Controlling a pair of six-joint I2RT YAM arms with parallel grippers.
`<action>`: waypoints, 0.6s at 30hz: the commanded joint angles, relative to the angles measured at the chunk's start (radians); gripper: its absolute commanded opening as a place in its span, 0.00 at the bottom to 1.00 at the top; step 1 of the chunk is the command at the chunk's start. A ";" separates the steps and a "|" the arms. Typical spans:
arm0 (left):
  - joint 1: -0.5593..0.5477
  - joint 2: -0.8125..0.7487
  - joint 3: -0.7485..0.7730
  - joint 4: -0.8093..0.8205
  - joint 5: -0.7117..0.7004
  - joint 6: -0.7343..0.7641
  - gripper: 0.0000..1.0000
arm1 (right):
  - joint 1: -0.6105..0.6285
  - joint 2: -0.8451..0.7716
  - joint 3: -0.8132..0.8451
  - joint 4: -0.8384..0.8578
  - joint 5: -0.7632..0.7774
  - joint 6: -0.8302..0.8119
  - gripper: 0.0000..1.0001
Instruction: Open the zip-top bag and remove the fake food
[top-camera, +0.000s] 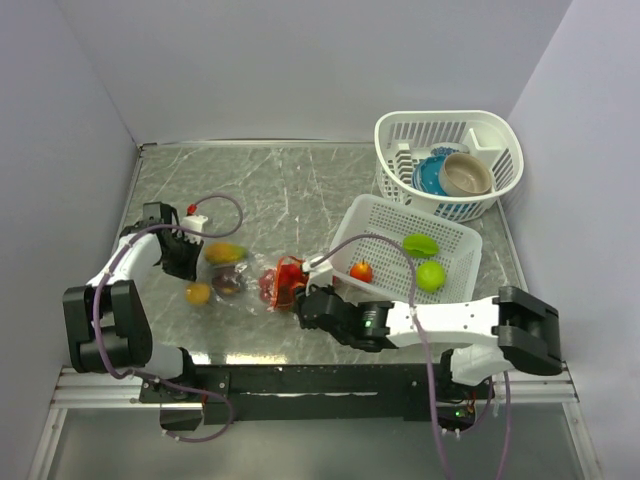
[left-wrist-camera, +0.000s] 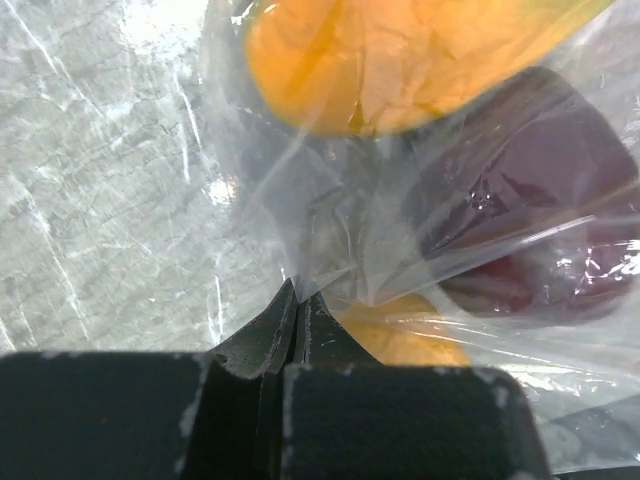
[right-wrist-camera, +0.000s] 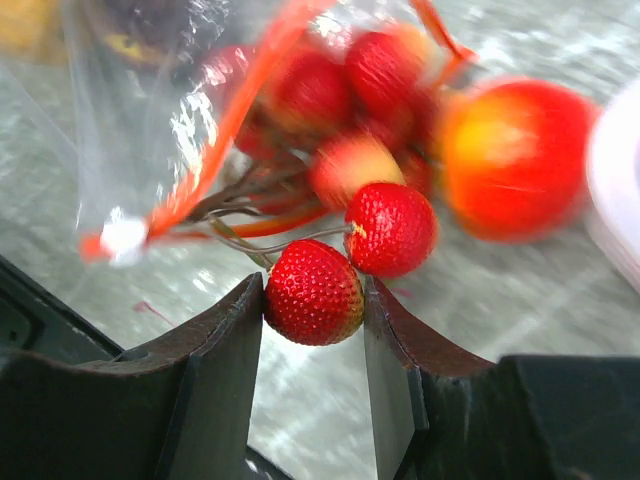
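The red strawberry (right-wrist-camera: 314, 292) is out past the bag's opening. My right gripper should keep pulling the bunch of fake food until it is clear, then let go of it over the white slotted tray (top-camera: 393, 246).
The clear zip-top bag (top-camera: 243, 283) lies on the table, its orange-red zip strip (right-wrist-camera: 222, 140) at its right end. My left gripper (top-camera: 183, 252) is shut on the bag's left edge (left-wrist-camera: 330, 250). Inside it show an orange fruit (left-wrist-camera: 400, 60), a dark purple one (left-wrist-camera: 520, 210) and a yellow one (left-wrist-camera: 405, 340). My right gripper (top-camera: 303, 300) is shut on a red strawberry (right-wrist-camera: 313, 292) of a strawberry bunch (right-wrist-camera: 350, 120) at the bag's mouth. A red-yellow fruit (right-wrist-camera: 515, 155) lies beside the bunch.
A white slotted tray (top-camera: 368, 212) to the right holds a red-orange fruit (top-camera: 361, 271) and two green ones (top-camera: 431, 275). A white basket (top-camera: 505, 140) with a blue bowl (top-camera: 430, 175) and a beige bowl (top-camera: 468, 173) stands at the back right. Walls enclose the table.
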 joint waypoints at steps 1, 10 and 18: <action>0.019 0.001 0.017 0.069 -0.042 0.004 0.01 | 0.006 -0.123 -0.023 -0.180 0.118 0.053 0.27; 0.037 -0.016 -0.012 0.070 -0.036 0.020 0.01 | -0.006 -0.218 0.066 -0.298 0.231 -0.011 0.27; 0.039 -0.036 -0.032 0.064 -0.011 0.016 0.01 | -0.122 -0.270 0.232 -0.251 0.141 -0.205 0.28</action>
